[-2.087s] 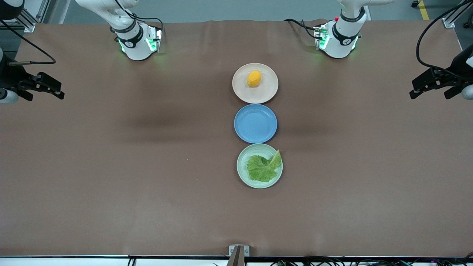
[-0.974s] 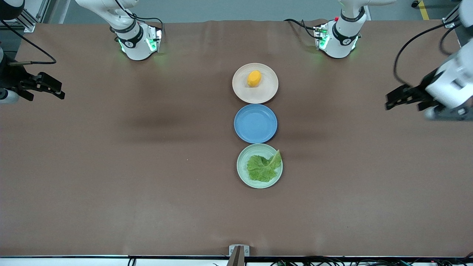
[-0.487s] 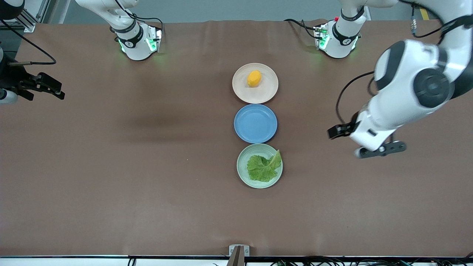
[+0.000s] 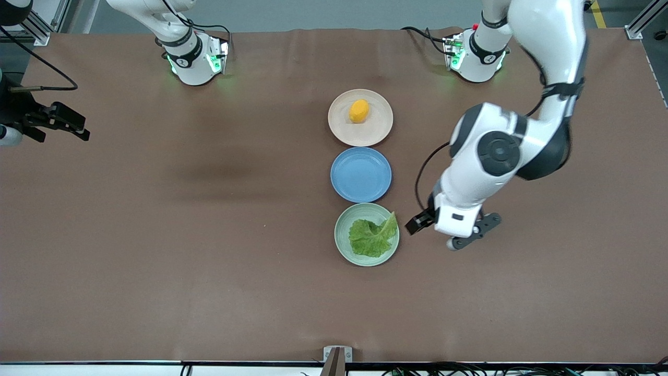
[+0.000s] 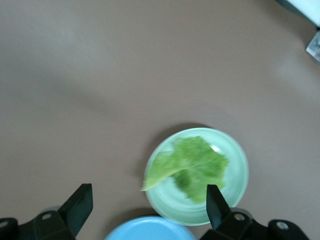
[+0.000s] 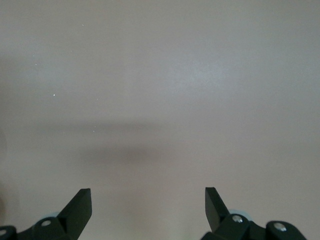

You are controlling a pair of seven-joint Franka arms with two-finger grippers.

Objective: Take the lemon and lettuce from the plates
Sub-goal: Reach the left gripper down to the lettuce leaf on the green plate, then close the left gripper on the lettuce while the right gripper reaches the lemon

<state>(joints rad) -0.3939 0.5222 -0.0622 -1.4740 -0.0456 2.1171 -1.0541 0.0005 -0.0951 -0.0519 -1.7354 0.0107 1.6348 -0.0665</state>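
The way from my open left gripper to the lettuce point(image 4: 371, 238) is clear. I should continue to move in and down until the fingers are on both sides of its frilly leaf edge point(image 4: 357, 231).
The lemon point(image 4: 358, 110) lies on the beige-pink plate point(image 4: 377, 131), the plate closest to the robots' bases. The lettuce point(image 4: 371, 237) lies on the mint green plate point(image 4: 342, 245), closest to the front camera, one leaf tip over the rim. My left gripper point(image 4: 417, 225) hangs open and empty over the table, just beside that plate toward the left arm's end. In the left wrist view the lettuce point(image 5: 192, 165) on its plate point(image 5: 237, 175) shows past the open left gripper point(image 5: 148, 200). My right gripper point(image 4: 82, 128) waits open over the right arm's end of the table, and its wrist view shows the gripper point(image 6: 147, 200) over bare tabletop.
A blue plate point(image 4: 360, 174) with nothing on it lies between the two task plates; its edge point(image 5: 150, 231) shows in the left wrist view. The left arm's elbow point(image 4: 501, 151) hangs over the table beside the blue plate. Brown tabletop point(image 4: 209, 235) lies all round.
The left arm has swung in from its end of the table to just beside the mint green plate. The right arm, plates, lemon and lettuce have not moved.
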